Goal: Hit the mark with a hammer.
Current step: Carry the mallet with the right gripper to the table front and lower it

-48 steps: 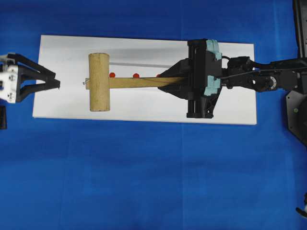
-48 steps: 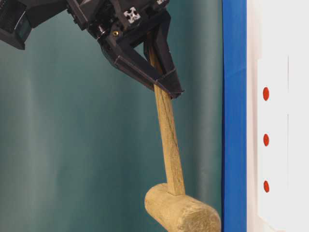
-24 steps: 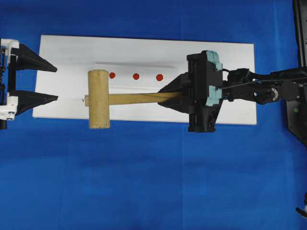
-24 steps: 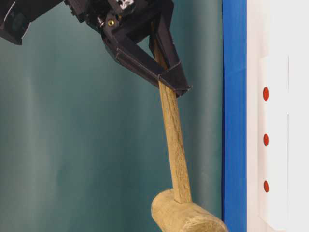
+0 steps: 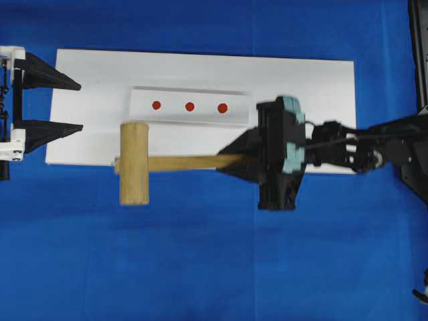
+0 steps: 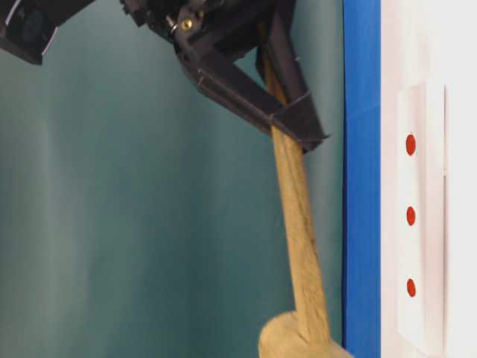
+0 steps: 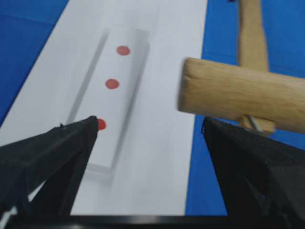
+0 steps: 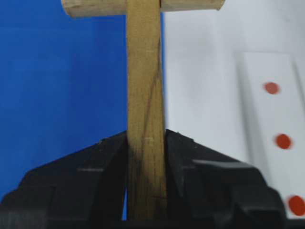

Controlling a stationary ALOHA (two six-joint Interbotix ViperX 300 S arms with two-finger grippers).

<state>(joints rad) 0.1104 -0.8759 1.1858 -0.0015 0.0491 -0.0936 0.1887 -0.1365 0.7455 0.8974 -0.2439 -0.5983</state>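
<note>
I carry on lowering the hammer [image 5: 192, 162] with my right gripper and will let it go on the blue cloth [image 5: 200, 224], clear of the white board's near edge, because the blue cloth there is clear.
My right gripper [image 5: 231, 161] is shut on the long handle of the wooden hammer [image 5: 134, 162]. It holds the hammer off the table with the head tilted down toward the surface. The head hangs over the white board's near edge and the blue cloth, beside the white strip [image 5: 189, 117] rather than over it. Three red marks [image 5: 189, 106] sit in a row on that strip. In the right wrist view the handle [image 8: 144, 71] runs straight out between the fingers [image 8: 190, 157]. My left gripper [image 5: 79, 106] stands open and empty at the board's left end, with the hammer head [image 7: 243, 98] ahead of it.
The white board [image 5: 321, 87] lies on a blue cloth [image 5: 200, 267] that covers the table. The right arm [image 5: 374, 144] reaches in from the right edge. A dark base part [image 5: 414, 167] stands at the far right.
The right gripper has carried the hammer toward the board's near edge, so the head has moved off the strip and all three marks show. The left gripper turned, then stayed open.
</note>
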